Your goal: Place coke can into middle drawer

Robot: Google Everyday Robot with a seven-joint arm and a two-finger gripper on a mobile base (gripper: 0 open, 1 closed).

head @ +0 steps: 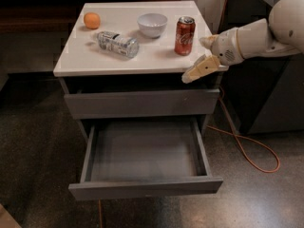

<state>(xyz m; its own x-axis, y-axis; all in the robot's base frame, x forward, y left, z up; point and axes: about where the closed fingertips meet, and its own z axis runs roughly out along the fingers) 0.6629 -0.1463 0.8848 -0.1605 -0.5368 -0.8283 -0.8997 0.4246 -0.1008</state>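
My gripper should keep its fingers open and keep going until they are around the can's red body (184, 39), because the coke can (185, 27) stands clear of the white bowl.
The coke can (185, 35), red with a silver top, stands upright on the white cabinet top (156, 56) near its right side. The middle drawer (145, 156) is pulled out below, its grey inner tray bare. My gripper (197, 57) hangs at the right front corner of the cabinet top, just right of and below the can, not touching it. Its fingers (202, 68) are spread apart and hold nothing.
A white bowl (152, 24), a clear plastic bottle (118, 43) lying on its side and an orange (92, 20) share the cabinet top. The upper drawer front (142, 102) is closed. An orange cable (247, 146) lies on the floor at right, beside dark furniture.
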